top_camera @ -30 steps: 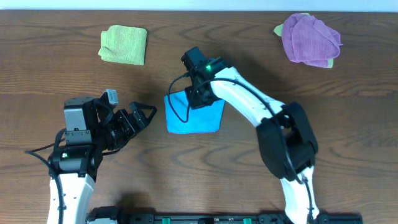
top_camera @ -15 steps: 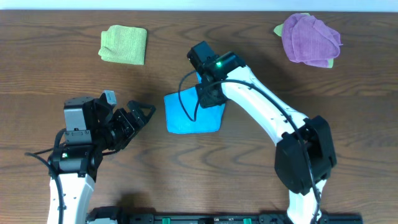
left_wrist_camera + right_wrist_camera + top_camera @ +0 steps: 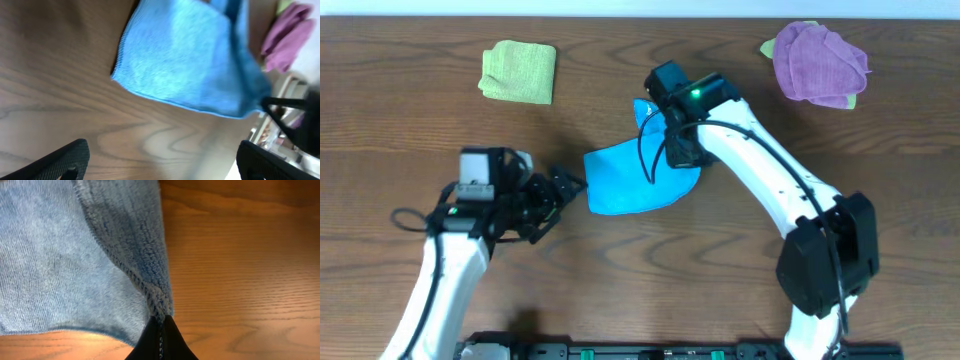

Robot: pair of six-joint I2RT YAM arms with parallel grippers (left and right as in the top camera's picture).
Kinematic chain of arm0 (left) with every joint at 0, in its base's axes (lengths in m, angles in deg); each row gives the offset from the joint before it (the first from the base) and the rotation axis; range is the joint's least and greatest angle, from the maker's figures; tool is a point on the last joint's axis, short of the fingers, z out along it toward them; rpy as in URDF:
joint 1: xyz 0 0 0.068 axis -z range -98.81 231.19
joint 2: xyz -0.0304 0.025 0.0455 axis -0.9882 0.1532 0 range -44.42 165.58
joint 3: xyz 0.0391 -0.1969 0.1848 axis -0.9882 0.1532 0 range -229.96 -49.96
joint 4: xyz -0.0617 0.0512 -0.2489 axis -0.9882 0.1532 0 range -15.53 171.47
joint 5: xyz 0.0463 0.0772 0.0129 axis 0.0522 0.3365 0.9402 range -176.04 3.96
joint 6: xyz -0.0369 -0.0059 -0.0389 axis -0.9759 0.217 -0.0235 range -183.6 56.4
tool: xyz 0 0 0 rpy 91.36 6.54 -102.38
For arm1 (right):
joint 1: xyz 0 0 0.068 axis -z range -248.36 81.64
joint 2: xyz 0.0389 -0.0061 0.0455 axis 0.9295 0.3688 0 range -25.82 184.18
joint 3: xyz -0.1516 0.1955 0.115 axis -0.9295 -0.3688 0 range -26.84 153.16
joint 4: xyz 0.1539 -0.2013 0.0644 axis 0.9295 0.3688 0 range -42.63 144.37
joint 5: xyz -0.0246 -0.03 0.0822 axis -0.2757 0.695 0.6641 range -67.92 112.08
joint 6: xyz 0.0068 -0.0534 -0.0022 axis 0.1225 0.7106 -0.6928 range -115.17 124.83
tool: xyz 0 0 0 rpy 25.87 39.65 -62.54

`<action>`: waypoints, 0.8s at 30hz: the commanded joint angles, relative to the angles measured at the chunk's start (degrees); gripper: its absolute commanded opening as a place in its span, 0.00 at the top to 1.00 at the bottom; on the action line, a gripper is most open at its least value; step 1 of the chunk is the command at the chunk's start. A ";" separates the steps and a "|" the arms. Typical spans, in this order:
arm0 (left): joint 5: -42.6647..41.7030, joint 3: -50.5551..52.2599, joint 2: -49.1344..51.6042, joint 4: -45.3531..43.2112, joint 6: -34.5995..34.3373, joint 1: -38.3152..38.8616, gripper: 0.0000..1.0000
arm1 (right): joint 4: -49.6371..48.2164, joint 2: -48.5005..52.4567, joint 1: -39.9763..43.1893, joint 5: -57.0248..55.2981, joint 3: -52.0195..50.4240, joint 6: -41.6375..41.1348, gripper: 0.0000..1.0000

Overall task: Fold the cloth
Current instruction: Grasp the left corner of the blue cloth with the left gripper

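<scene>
My gripper will lift the cloth's loose corner, and the blue cloth (image 3: 172,55) will then fold over its resting part, because the cloth's raised edge (image 3: 250,77) bends while the rest lies flat.
The blue cloth (image 3: 625,178) lies mid-table, partly unfolded, its far right part lifted. My right gripper (image 3: 672,135) is shut on the blue cloth's edge; in the right wrist view the hem (image 3: 159,302) is pinched between the closed black fingers (image 3: 161,330). My left gripper (image 3: 563,187) is open just left of the cloth, low over the table. In the left wrist view the cloth (image 3: 185,60) fills the upper frame ahead of the spread fingers (image 3: 160,162), which hold nothing.
A folded green cloth (image 3: 519,71) lies at the far left. A crumpled purple cloth (image 3: 820,63) over a green one lies at the far right. The dark wooden table (image 3: 620,270) shows around them.
My right gripper has moved right and away with the cloth's edge, opening the fold out. My left arm has moved right, toward the cloth's left edge.
</scene>
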 commanded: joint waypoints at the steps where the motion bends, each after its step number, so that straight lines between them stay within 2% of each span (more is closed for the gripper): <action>1: 1.16 -0.48 4.48 -1.53 1.07 1.49 0.05 | 0.15 -2.32 0.59 -1.33 0.33 -1.55 0.99; 11: -0.09 -0.48 15.45 -8.90 1.33 2.05 0.05 | 0.35 -2.47 0.52 -0.85 0.33 -1.55 0.99; 24: -3.28 -0.46 24.61 -19.06 -5.51 7.02 0.05 | -0.37 -2.45 0.52 0.39 0.33 -1.57 0.99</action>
